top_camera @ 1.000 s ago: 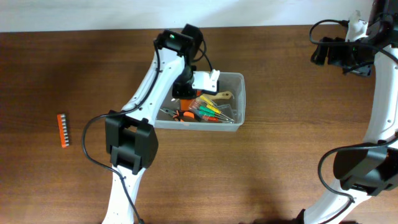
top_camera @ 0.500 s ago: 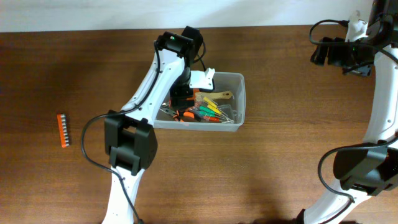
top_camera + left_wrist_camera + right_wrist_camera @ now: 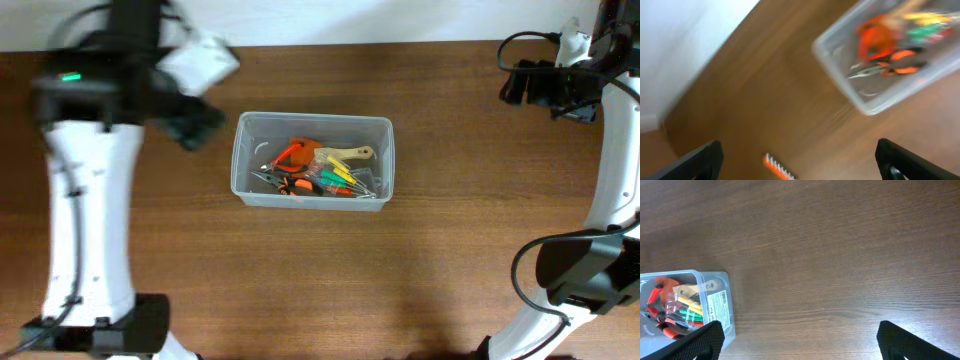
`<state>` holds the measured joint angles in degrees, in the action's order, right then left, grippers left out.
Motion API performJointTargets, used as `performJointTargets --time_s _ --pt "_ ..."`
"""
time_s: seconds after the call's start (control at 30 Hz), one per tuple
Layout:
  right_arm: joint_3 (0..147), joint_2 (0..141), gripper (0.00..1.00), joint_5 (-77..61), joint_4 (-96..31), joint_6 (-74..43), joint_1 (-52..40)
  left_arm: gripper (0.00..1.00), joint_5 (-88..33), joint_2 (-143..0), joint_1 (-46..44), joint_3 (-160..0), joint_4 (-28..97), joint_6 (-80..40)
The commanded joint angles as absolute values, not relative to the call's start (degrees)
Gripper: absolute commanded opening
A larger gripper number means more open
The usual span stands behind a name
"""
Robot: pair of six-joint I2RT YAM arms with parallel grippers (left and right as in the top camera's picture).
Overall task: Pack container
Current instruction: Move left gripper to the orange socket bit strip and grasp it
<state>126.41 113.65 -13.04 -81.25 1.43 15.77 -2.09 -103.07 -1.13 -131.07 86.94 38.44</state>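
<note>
The orange strip of bits (image 3: 775,164) lies clear of the container, so I'll keep moving my open left gripper toward it until its fingers straddle the strip's narrow width (image 3: 781,170).
The container (image 3: 240,160) is a clear plastic tub in the middle of the brown table, holding orange-handled pliers (image 3: 290,152), a packet of coloured screwdrivers (image 3: 335,178) and a wooden-handled tool (image 3: 350,154). My left gripper (image 3: 195,125) hovers blurred to the left of the tub, open and empty. In the left wrist view the gripper (image 3: 801,162) has wide jaws over bare table, with the container (image 3: 840,75) at upper right. My right gripper (image 3: 515,85) hangs open at the far right, well away. Its wrist view shows the open gripper (image 3: 800,340) and the container (image 3: 715,300) at left.
A small orange strip of bits (image 3: 777,167) lies on the table at the bottom edge of the left gripper's view; in the overhead view the left arm (image 3: 85,200) covers that spot. A white wall runs along the table's back edge (image 3: 400,42).
The left gripper has let go inside the tub, opened, and swung up and left out of the container. The right arm has not moved.
</note>
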Motion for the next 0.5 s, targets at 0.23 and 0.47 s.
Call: performJointTargets --time_s 0.23,0.47 --pt "125.97 113.89 1.0 -13.5 -81.25 0.99 15.79 0.99 -5.21 -109.62 24.71 -106.69 78.17 16.75" --pt "125.97 113.89 0.98 -13.5 -81.25 0.99 15.79 0.96 -5.15 -115.44 30.52 -96.05 67.81 9.02"
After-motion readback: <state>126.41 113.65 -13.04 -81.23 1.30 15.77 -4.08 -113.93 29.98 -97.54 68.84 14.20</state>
